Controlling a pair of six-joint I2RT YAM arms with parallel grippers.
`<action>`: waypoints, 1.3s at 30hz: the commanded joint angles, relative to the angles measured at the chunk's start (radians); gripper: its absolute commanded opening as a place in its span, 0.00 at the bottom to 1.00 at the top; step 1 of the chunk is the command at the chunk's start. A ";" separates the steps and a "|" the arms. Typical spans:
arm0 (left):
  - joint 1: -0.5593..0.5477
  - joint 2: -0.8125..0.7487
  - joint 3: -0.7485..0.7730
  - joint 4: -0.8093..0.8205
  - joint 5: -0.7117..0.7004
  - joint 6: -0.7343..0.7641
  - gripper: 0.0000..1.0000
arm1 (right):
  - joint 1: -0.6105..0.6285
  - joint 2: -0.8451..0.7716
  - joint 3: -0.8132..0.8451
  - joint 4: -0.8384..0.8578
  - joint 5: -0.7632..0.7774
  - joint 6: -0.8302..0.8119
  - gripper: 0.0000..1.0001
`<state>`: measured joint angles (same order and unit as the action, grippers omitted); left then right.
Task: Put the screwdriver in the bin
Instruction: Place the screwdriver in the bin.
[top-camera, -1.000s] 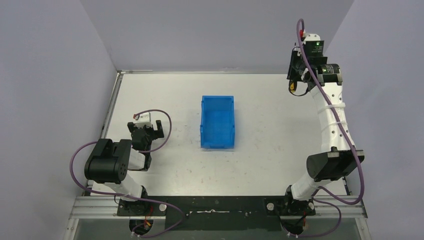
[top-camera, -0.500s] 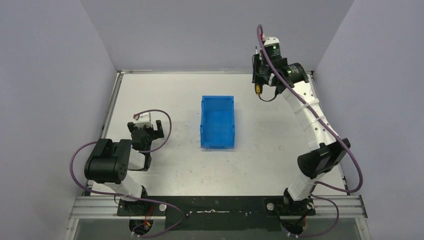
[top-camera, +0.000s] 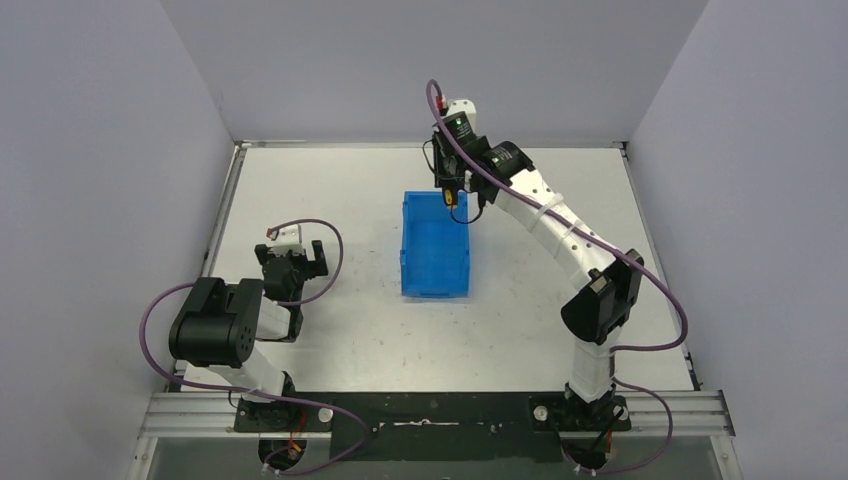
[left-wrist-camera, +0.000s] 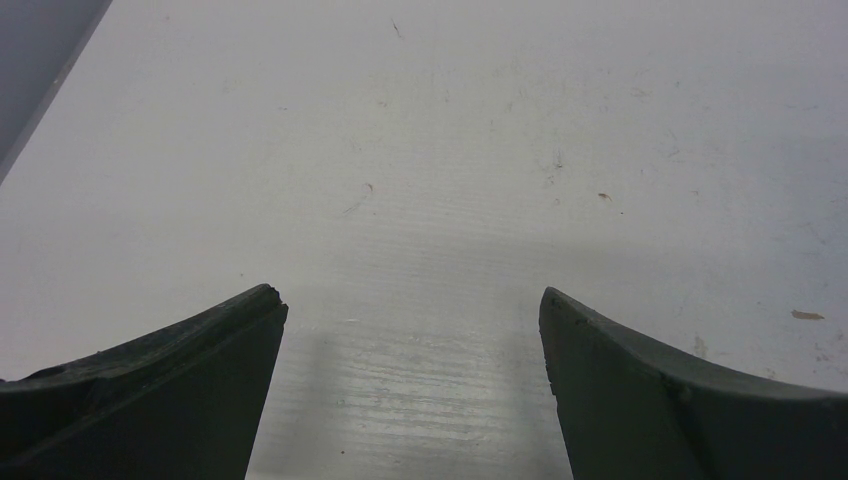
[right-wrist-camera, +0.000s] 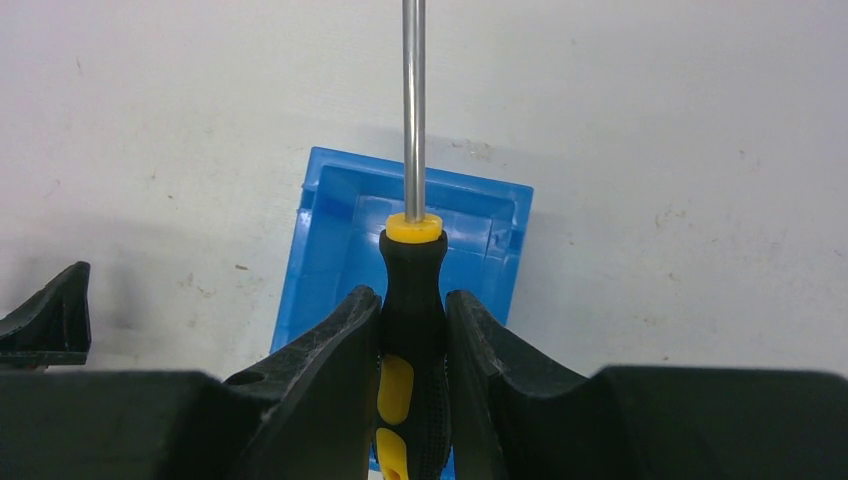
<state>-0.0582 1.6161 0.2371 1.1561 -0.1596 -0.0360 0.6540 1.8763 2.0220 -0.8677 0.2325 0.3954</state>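
The screwdriver (right-wrist-camera: 414, 130) points along the open blue bin's length, so I carry on lowering my right gripper to the bin's middle (top-camera: 436, 246) until the screwdriver's handle sits low inside.
The blue bin (top-camera: 435, 245) stands open-topped in the middle of the table. My right gripper (top-camera: 452, 200) hangs over its far end, shut on the screwdriver (top-camera: 452, 199). In the right wrist view the black and yellow handle (right-wrist-camera: 412, 300) is clamped between both fingers, the thin metal shaft (right-wrist-camera: 412, 100) points away, and the bin (right-wrist-camera: 330, 250) lies below it. My left gripper (top-camera: 296, 258) is open and empty, low over the table left of the bin; its view shows only bare table between the fingers (left-wrist-camera: 180, 380).
Grey walls enclose the table on the left, back and right. The left arm's base and purple cable (top-camera: 215, 335) sit at the near left. The black front rail (top-camera: 430, 410) runs along the near edge.
My right arm has swung left from the far right corner, carrying the screwdriver to above the bin's far end. The left arm has not moved.
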 joint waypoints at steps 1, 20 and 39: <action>-0.002 -0.005 0.018 0.054 0.003 0.007 0.97 | 0.041 0.003 0.016 0.109 0.055 0.053 0.17; -0.002 -0.006 0.018 0.053 0.003 0.007 0.97 | 0.132 -0.065 -0.531 0.432 0.027 0.131 0.16; -0.002 -0.005 0.018 0.053 0.003 0.006 0.97 | 0.163 -0.046 -0.695 0.519 0.019 0.160 0.34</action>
<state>-0.0582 1.6161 0.2371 1.1561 -0.1596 -0.0360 0.8078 1.8885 1.3254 -0.4095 0.2386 0.5419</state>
